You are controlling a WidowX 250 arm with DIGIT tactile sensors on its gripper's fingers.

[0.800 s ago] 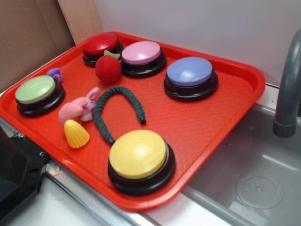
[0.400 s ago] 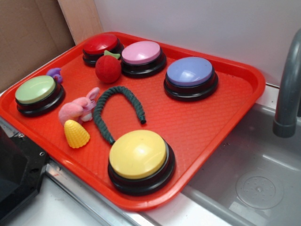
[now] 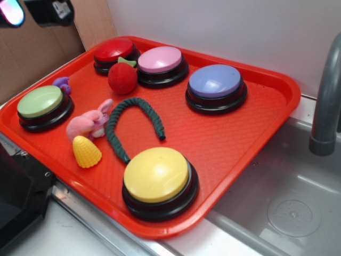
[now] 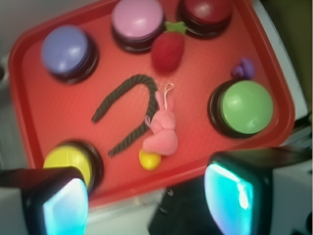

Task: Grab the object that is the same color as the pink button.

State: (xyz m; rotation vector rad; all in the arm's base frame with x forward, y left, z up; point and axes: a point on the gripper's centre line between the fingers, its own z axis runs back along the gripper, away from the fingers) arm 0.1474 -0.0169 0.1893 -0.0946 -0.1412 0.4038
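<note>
The pink plush bunny (image 3: 88, 124) has its white loop (image 4: 168, 91) lying clear of the dark green rope, so I expect the rope to stay behind when the robot's gripper lifts the bunny.
The pink plush bunny (image 3: 88, 123) lies on the red tray (image 3: 224, 138) at its left front, against the yellow corn toy (image 3: 86, 151). In the wrist view the bunny (image 4: 161, 132) lies mid-frame, ears pointing away. The pink button (image 3: 160, 60) stands at the tray's back, between the red button (image 3: 113, 50) and the lavender-blue button (image 3: 215, 81); it also shows in the wrist view (image 4: 137, 18). My gripper (image 3: 29, 10) hangs high at the top left corner, well above and behind the bunny. In the wrist view the gripper (image 4: 146, 203) is open and empty, jaws wide apart.
A red plush strawberry (image 3: 122, 76), a dark green rope (image 3: 130, 124), a green button (image 3: 40, 102), a yellow button (image 3: 156, 175) and a small purple toy (image 3: 63, 83) share the tray. A sink basin (image 3: 293, 208) and grey faucet (image 3: 325, 112) lie right. A black object (image 3: 18, 197) sits front left.
My gripper has come into the exterior view at the top left corner; before it was out of view. Nothing on the tray has moved.
</note>
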